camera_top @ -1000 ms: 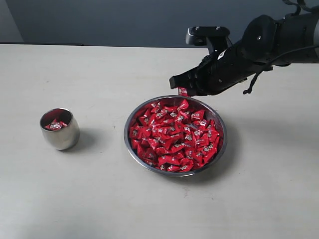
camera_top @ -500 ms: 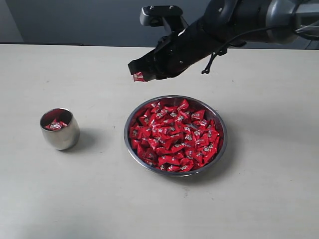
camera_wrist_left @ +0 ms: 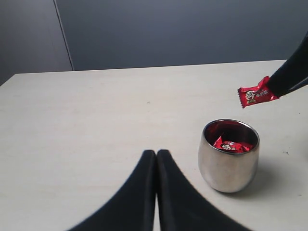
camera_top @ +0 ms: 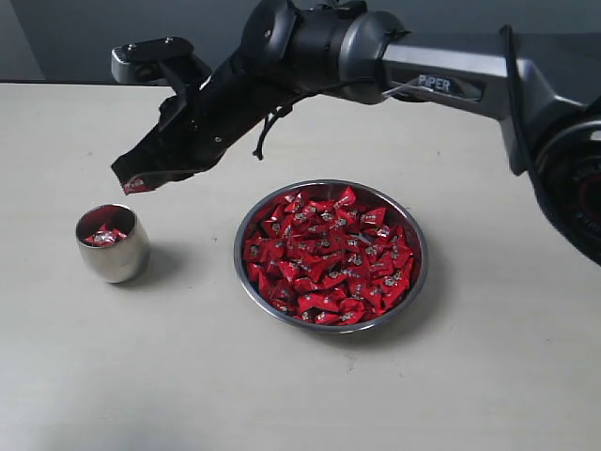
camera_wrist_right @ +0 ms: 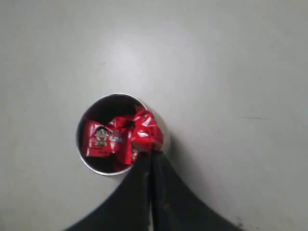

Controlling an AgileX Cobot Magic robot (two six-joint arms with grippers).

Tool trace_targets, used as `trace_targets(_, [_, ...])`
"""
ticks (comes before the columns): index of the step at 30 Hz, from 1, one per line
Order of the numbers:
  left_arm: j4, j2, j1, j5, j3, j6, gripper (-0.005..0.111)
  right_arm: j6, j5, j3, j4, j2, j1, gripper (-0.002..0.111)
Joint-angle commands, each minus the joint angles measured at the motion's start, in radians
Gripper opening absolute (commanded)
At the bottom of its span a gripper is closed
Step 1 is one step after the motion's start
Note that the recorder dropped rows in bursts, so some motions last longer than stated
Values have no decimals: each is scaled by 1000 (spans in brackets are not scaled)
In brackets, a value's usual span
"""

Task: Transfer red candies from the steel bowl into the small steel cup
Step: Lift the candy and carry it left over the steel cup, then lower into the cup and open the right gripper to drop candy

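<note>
The held red candy [camera_top: 139,183] hangs clear above the rim of the small steel cup, so the robot's right gripper should go on moving toward its opening [camera_top: 105,224] until the candy is over it.
The steel bowl [camera_top: 418,246] sits mid-table, heaped with red candies [camera_top: 327,256]. The small steel cup [camera_top: 113,244] stands at the left with a few red candies [camera_top: 103,236] inside; the left wrist view shows the cup [camera_wrist_left: 228,156] too. My right gripper [camera_top: 134,181] has reached across to the left and is shut on one red candy [camera_top: 136,184], held just above and beyond the cup's rim. From the right wrist, the held candy [camera_wrist_right: 147,132] hangs over the cup's edge [camera_wrist_right: 91,166]. My left gripper [camera_wrist_left: 156,155] is shut and empty, high over the table beside the cup.
The pale table [camera_top: 188,376] runs to a dark wall at the back. The right arm [camera_top: 441,80] stretches over the space behind the bowl.
The right arm has swung from above the bowl's far rim leftward across the table, carrying the candy to just above the cup. Bowl and cup have not moved.
</note>
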Motion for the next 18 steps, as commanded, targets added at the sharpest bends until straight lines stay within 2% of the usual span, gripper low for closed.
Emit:
trace_targets(1, [-2,-4,1,-2,4,-2,0,-10,26,-80,5,48,32,-1])
trace_targets(18, [-2,-4,1,-2,4,-2,0,-10,28,-140,-5,116,67,-1])
